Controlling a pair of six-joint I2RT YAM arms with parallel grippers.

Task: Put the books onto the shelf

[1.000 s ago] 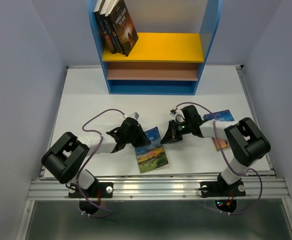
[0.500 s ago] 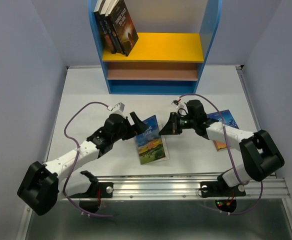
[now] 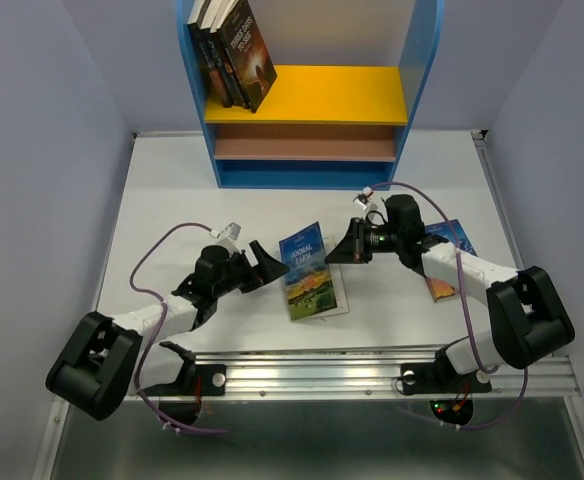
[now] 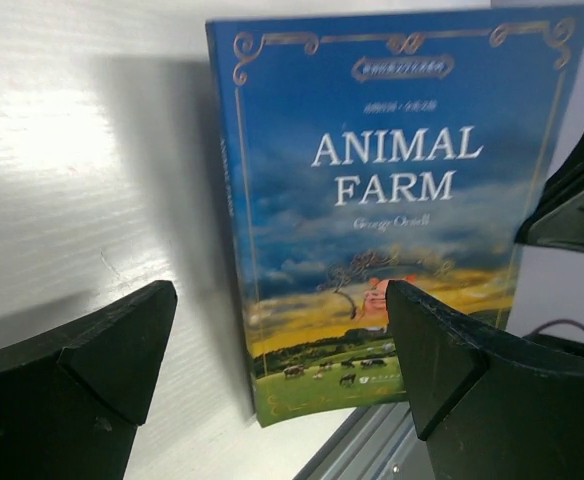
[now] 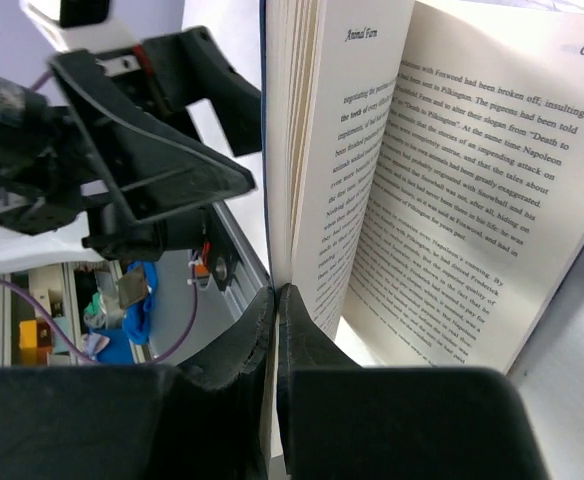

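The robot's right gripper holds only the blue book's front cover and some pages [image 5: 294, 215], so the left gripper should grasp the whole book by its spine [image 3: 285, 282] before shelving it.
A blue "Animal Farm" book [image 3: 310, 272] stands tilted on its edge mid-table, partly fanned open [image 5: 452, 200]. My right gripper [image 3: 352, 245] is shut on its front cover and a few leaves [image 5: 276, 295]. My left gripper [image 3: 262, 265] is open just left of the book, its cover [image 4: 382, 200] facing it, with nothing between the fingers [image 4: 82, 370]. A second blue book [image 3: 450, 238] lies flat under the right arm. The shelf [image 3: 332, 95] stands at the back, with several dark books [image 3: 237, 50] leaning at the left of its yellow board.
The metal rail [image 3: 312, 375] runs along the table's near edge, close below the standing book. Purple cables [image 3: 167, 250] loop over both arms. The shelf's lower pinkish-brown board [image 3: 302, 148] holds nothing. Pale walls close in left and right.
My left gripper has let go of the book's left edge, opened wide and drawn back left. The right gripper has shifted the book a little up the table and stood it more upright.
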